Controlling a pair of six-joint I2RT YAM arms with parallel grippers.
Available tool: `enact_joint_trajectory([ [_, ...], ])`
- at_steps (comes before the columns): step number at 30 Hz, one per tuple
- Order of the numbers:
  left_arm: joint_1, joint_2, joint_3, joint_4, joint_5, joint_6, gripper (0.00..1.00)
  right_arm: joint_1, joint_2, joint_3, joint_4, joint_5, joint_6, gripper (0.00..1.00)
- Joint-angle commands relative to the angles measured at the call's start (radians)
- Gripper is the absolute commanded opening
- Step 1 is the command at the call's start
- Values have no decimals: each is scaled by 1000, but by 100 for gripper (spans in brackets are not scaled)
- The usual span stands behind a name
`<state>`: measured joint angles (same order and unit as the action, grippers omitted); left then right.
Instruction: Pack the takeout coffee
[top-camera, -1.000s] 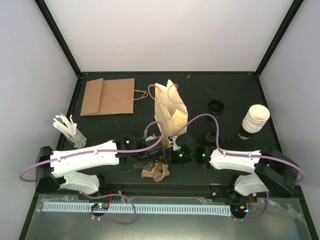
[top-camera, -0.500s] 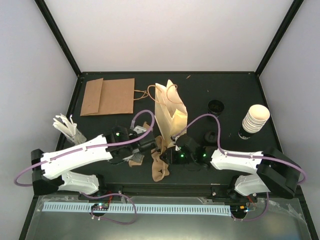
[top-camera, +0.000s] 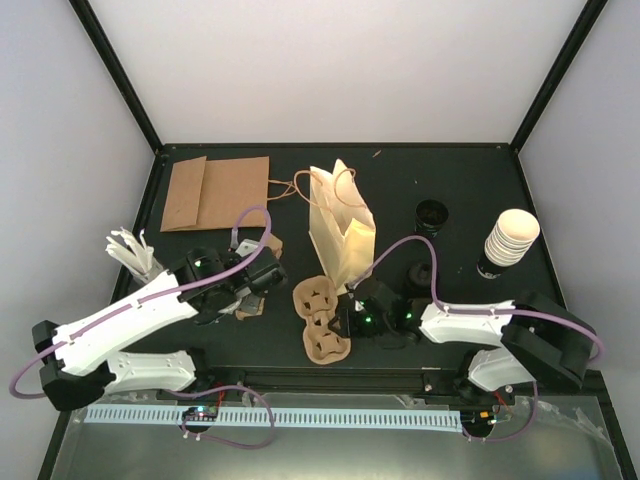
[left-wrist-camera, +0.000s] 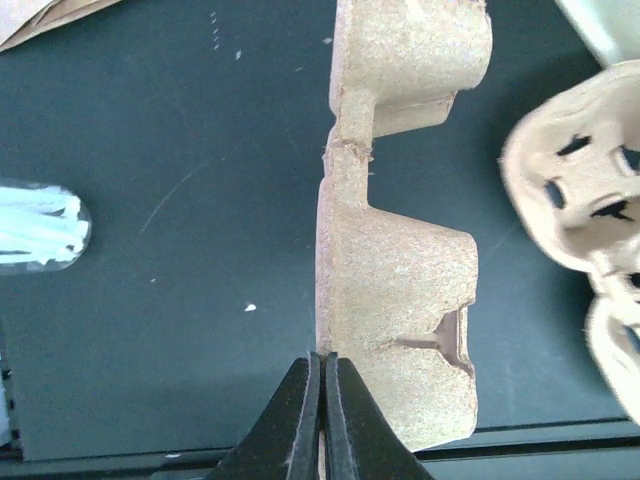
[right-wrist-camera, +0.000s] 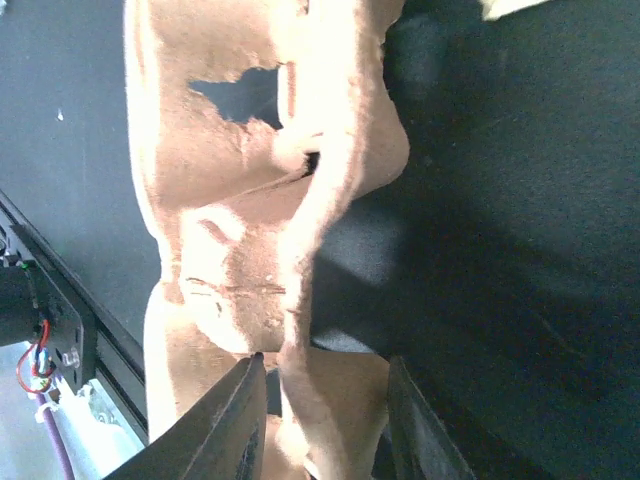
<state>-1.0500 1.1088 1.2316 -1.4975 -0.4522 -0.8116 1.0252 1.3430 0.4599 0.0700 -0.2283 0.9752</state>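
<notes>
The robot should keep moving the left gripper's carrier (left-wrist-camera: 402, 290) toward the open spot (left-wrist-camera: 165, 235) beside the stirrers until the carrier rests there, because it hangs clear of the second carrier.
The takeout coffee cups (top-camera: 511, 236), cream-white and stacked, stand at the far right, away from both grippers. My left gripper (top-camera: 258, 283) is shut on the edge of a brown pulp cup carrier (left-wrist-camera: 400, 290), its fingertips (left-wrist-camera: 322, 372) pinching the thin rim. A second pulp carrier (top-camera: 321, 320) lies on the table by my right gripper (top-camera: 351, 318). In the right wrist view the right gripper (right-wrist-camera: 322, 400) is open, with that carrier's rim (right-wrist-camera: 330, 200) between its fingers. The cream paper bag (top-camera: 341, 226) stands upright behind them.
A flat brown paper bag (top-camera: 215, 192) lies at the back left. A glass of white stirrers (top-camera: 135, 255) stands at the left. Black lids (top-camera: 432, 213) sit right of the cream bag. The second carrier also shows in the left wrist view (left-wrist-camera: 585, 200).
My left arm has swung left and back, carrying one pulp carrier away from the other. The second carrier now lies flat by the right gripper.
</notes>
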Motion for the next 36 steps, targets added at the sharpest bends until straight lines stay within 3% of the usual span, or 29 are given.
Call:
enact_joint_trajectory([
  [1, 78, 4, -63, 27, -22, 83, 3, 1, 61, 55, 62, -51, -19, 35],
  [8, 311, 23, -195, 242, 67, 235, 4, 3, 59, 90, 11, -31, -41, 38],
  [20, 490, 417, -27, 58, -196, 146, 2, 0, -104, 57, -114, 49, -93, 42],
  [27, 620, 494, 1, -31, -390, 10, 2, 1, -236, 37, -213, 99, -117, 43],
  [32, 644, 601, 1, -44, -407, -20, 2, -1, -318, 32, -273, 135, -145, 45],
  [36, 638, 636, -11, 44, -325, 66, 16, -1, -352, 44, -307, 162, -159, 52],
])
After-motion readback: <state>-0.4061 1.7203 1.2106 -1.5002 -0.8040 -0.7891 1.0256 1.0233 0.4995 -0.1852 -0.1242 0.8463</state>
